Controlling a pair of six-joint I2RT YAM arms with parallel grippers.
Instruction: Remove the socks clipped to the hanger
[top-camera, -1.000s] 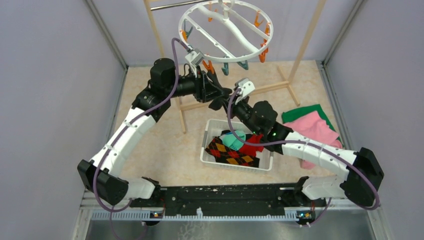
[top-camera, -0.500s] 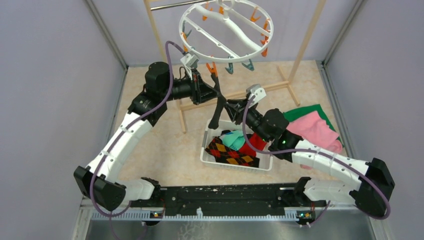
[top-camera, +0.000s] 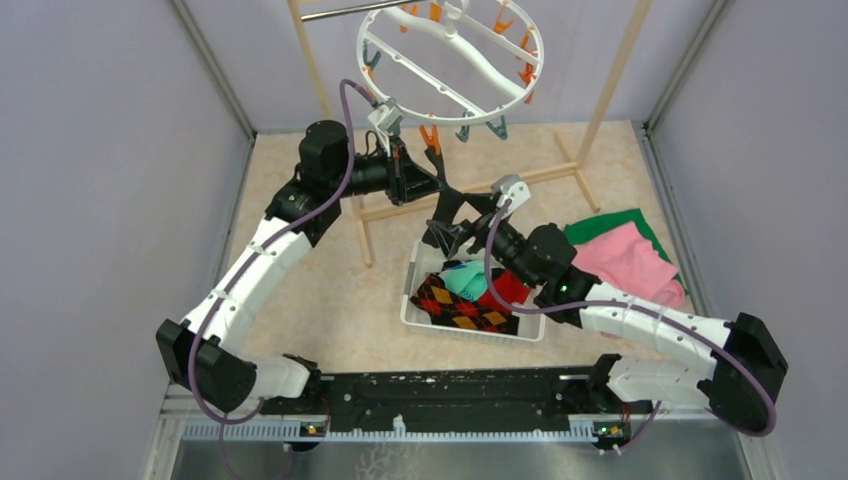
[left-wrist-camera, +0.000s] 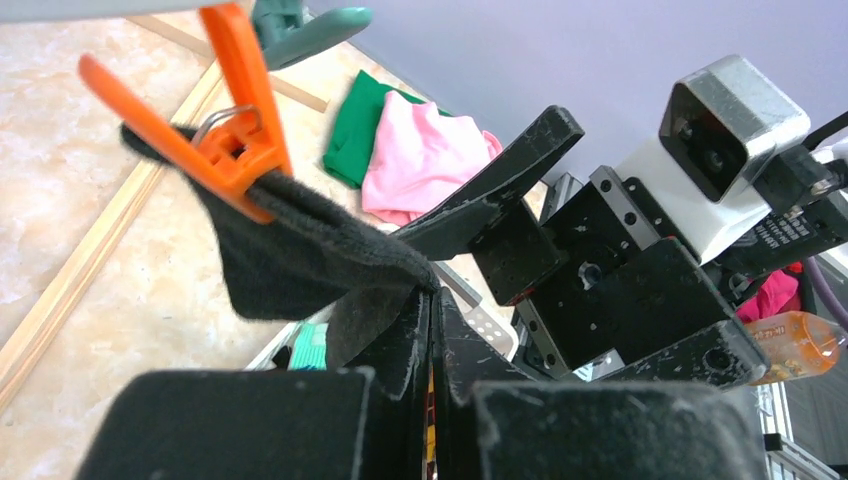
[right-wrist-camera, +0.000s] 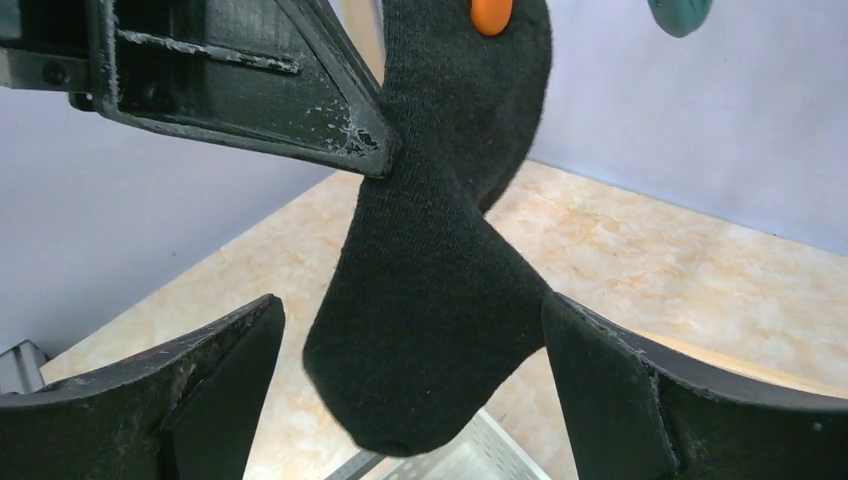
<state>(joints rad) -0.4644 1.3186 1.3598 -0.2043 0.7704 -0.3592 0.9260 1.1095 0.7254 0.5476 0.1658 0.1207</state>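
Note:
The robot's left gripper is pinching the black sock under its orange clip, so next the right gripper takes hold of the sock's lower part to free the left gripper for the clip.
The white ring hanger hangs from the rack at the top. A black sock dangles from one of its orange clips. My left gripper is shut, pinching the sock's edge just below that clip. My right gripper stands wide open with the toe of the black sock hanging loose between its fingers, not gripped. In the top view the left gripper is just above the right gripper. Argyle, teal and red socks lie in the basket.
A white basket sits on the floor right under both grippers. Folded pink and green cloths lie to its right. The wooden rack's legs and foot bar stand behind the grippers. Teal clips dangle from the ring.
My right gripper went from shut to wide open, letting go of the black sock. My left gripper stayed shut on the sock below the clip. The hanger ring swung slightly.

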